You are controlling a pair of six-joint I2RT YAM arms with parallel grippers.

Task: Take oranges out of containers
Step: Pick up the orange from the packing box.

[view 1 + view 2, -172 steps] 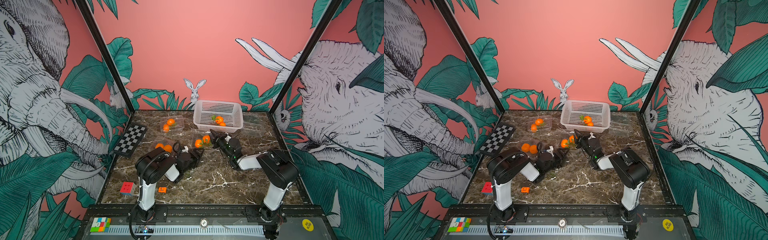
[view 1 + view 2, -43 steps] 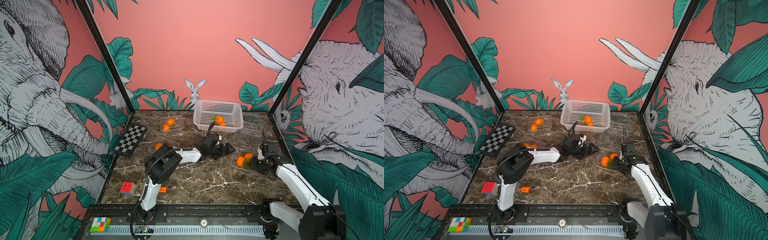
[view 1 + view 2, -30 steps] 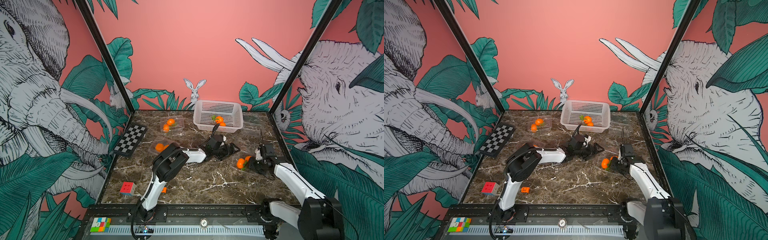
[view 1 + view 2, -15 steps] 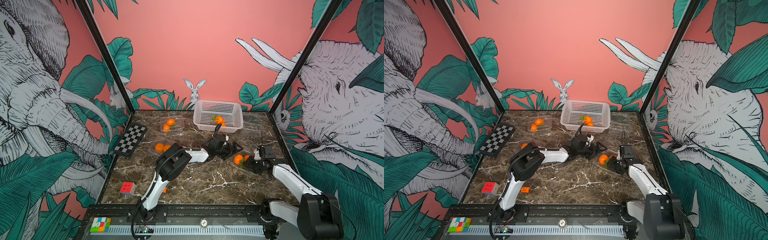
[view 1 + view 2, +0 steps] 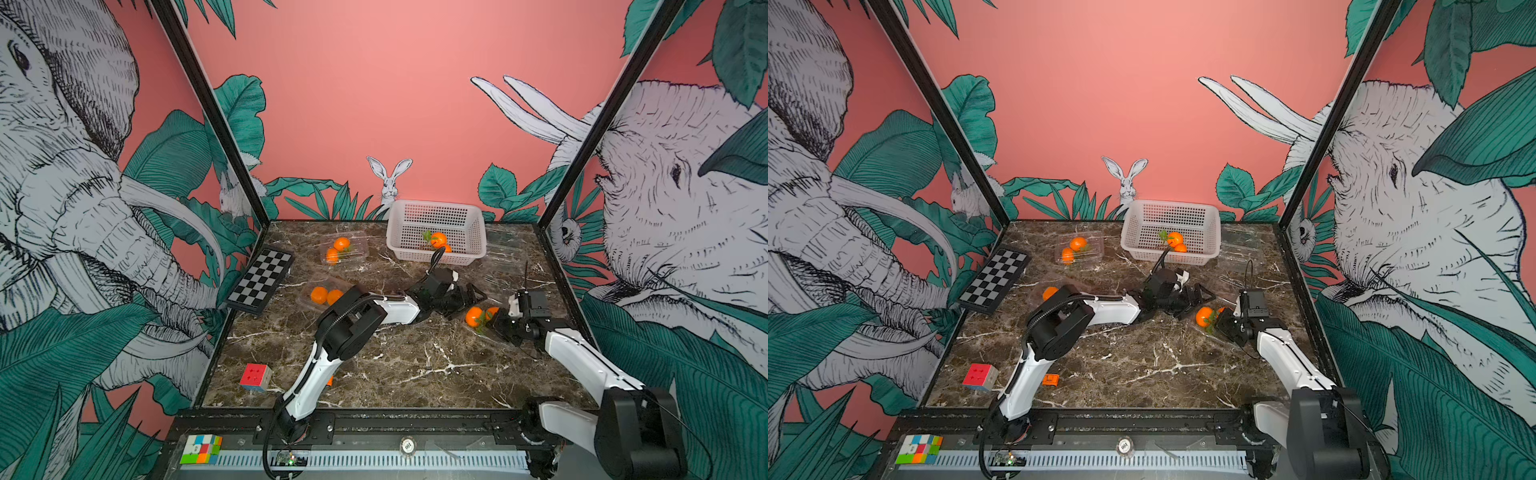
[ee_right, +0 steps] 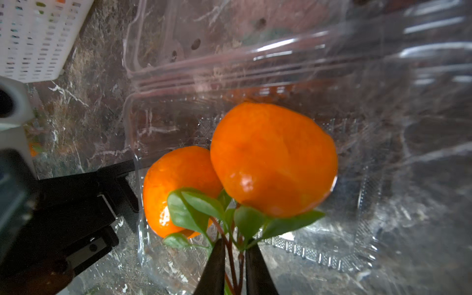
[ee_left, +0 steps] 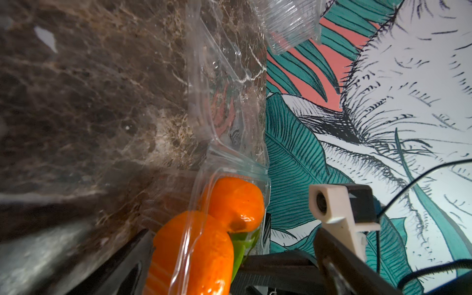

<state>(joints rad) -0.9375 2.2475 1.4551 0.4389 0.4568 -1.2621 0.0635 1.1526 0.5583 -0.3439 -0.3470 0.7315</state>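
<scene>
My left gripper needs to back away first because it blocks the way from the container to the white basket, and then my right gripper will carry the oranges by their stems.
An open clear container lies right of the table's middle with two oranges in it, joined by green leaves. My right gripper is shut on their reddish stems from the container's right side. My left gripper stands wide open at the container's left end, and the nearer orange shows between its fingers behind the plastic wall. Two more containers at the back left hold two oranges each.
At the back stands a white basket with oranges in it, and an empty clear container lies to its right. At the left are a chessboard and a red cube. A small orange block sits near my left arm.
My right gripper has closed onto the oranges' stems. The left arm has reached further right up to the container, which has shifted slightly to the left with its oranges.
</scene>
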